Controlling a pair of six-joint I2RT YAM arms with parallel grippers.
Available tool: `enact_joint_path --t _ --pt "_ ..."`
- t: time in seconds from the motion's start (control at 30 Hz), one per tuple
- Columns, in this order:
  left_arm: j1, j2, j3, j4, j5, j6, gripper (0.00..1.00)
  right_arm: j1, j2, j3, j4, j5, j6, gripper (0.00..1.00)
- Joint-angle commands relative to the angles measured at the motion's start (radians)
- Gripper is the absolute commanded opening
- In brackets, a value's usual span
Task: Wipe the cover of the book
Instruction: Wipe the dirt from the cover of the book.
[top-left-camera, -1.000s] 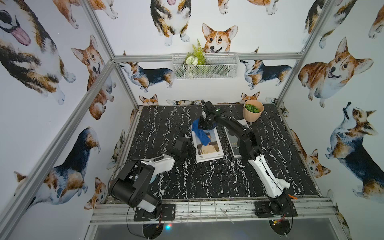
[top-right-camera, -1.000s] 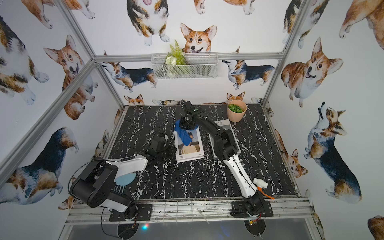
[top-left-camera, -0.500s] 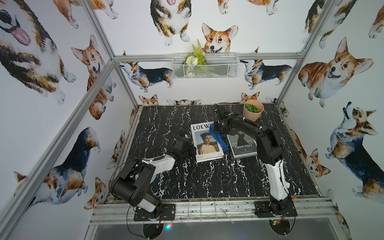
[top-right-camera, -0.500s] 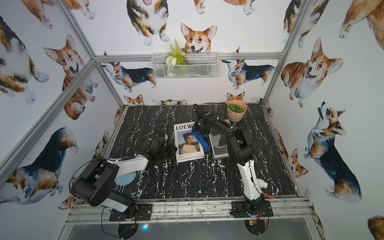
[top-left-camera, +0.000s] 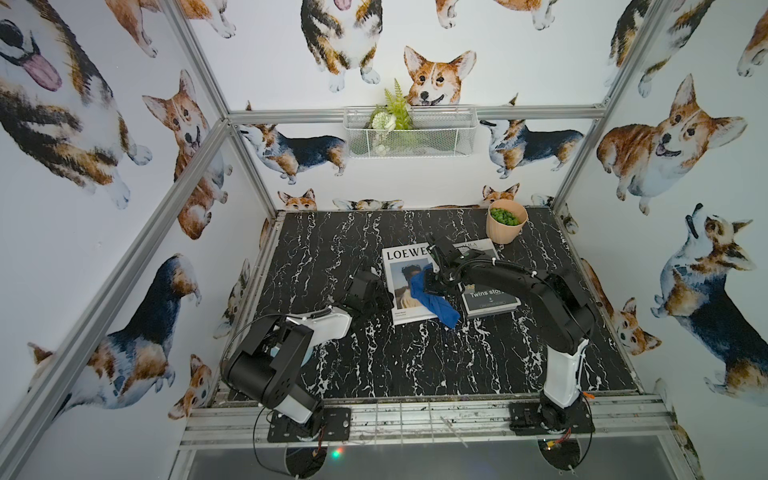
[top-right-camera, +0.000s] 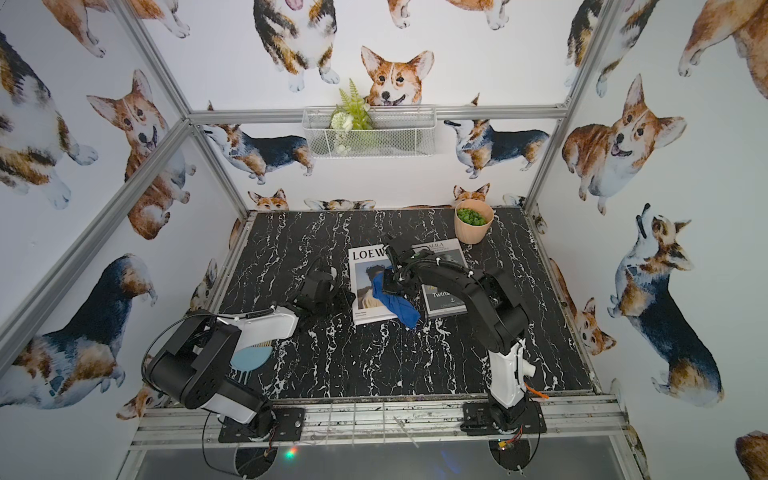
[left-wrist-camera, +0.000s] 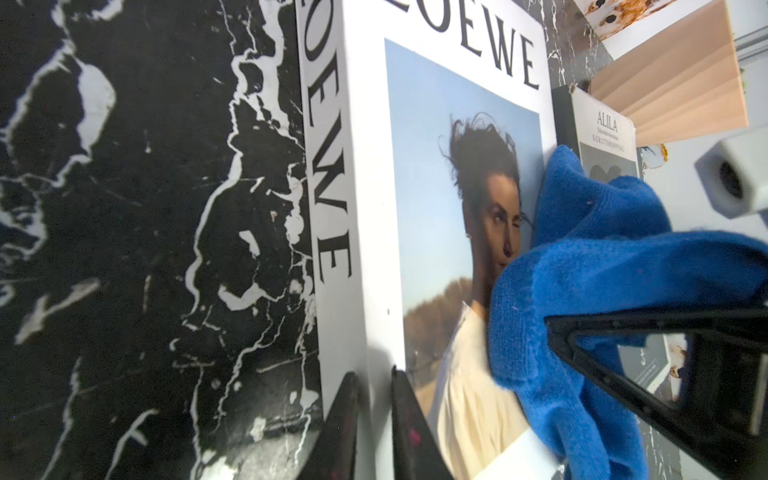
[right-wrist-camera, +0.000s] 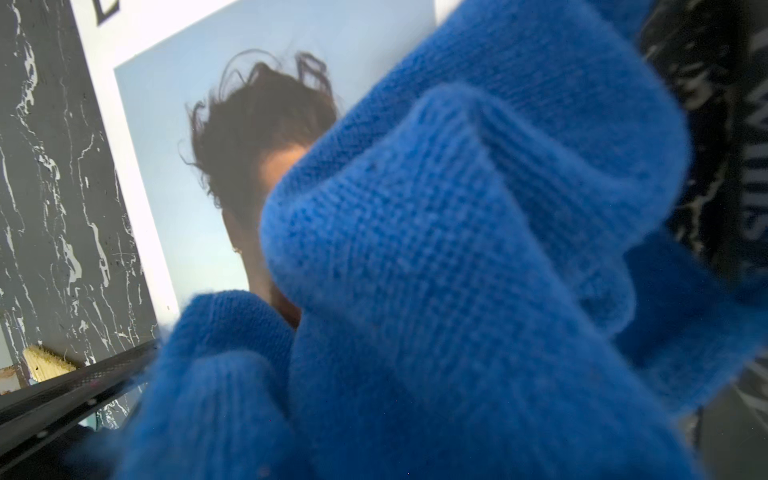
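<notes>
The robot's right gripper should sweep the blue cloth left across the cover (top-left-camera: 405, 313) next, because the cloth lies at the cover's edge (top-left-camera: 440, 299) next to the dark book.
The white LOEWE book (top-left-camera: 401, 286) (top-right-camera: 365, 286) lies flat mid-table on the black marble. My right gripper (top-left-camera: 428, 286) (top-right-camera: 388, 286) is shut on a blue cloth (top-left-camera: 432, 305) (top-right-camera: 397, 305). It presses the cloth on the right part of the cover, and the cloth's tail hangs past the near right corner. In the right wrist view the cloth (right-wrist-camera: 457, 270) hides the jaws and much of the cover (right-wrist-camera: 174, 124). My left gripper (top-left-camera: 382, 297) (left-wrist-camera: 374, 372) is shut, with its tips against the book's left edge (left-wrist-camera: 332, 166).
A dark book (top-left-camera: 490, 299) lies right beside the white one, partly under the right arm. A peach pot of greens (top-left-camera: 506, 226) stands at the back right. A wire basket (top-left-camera: 409, 133) hangs on the back wall. A brush and blue dustpan (top-right-camera: 249, 357) lie under the left arm.
The right gripper swept the cloth from the cover's left part across to its right edge, then toward the near right corner. The left gripper and the book stayed put.
</notes>
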Motion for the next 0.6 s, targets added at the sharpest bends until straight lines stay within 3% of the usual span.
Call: enact_joint_path --t 0.0,0.2,0.37,0.57 --pt "-0.001 0.018 -0.011 -0.224 -0.029 -0.001 0.18 0.018 0.037 0.014 -0.175 -0.001 0.038 0.0" --pt "-0.002 -0.001 -0.013 -0.242 -0.036 0.003 0.18 0.092 0.096 0.108 -0.172 -0.046 0.064 0.0" --pt "-0.001 -0.005 -0.018 -0.242 -0.04 0.001 0.18 0.109 0.071 0.07 -0.167 -0.063 0.058 0.0" --pt "-0.001 -0.018 -0.034 -0.247 -0.045 0.006 0.18 -0.012 -0.047 -0.1 -0.161 -0.002 0.036 0.0"
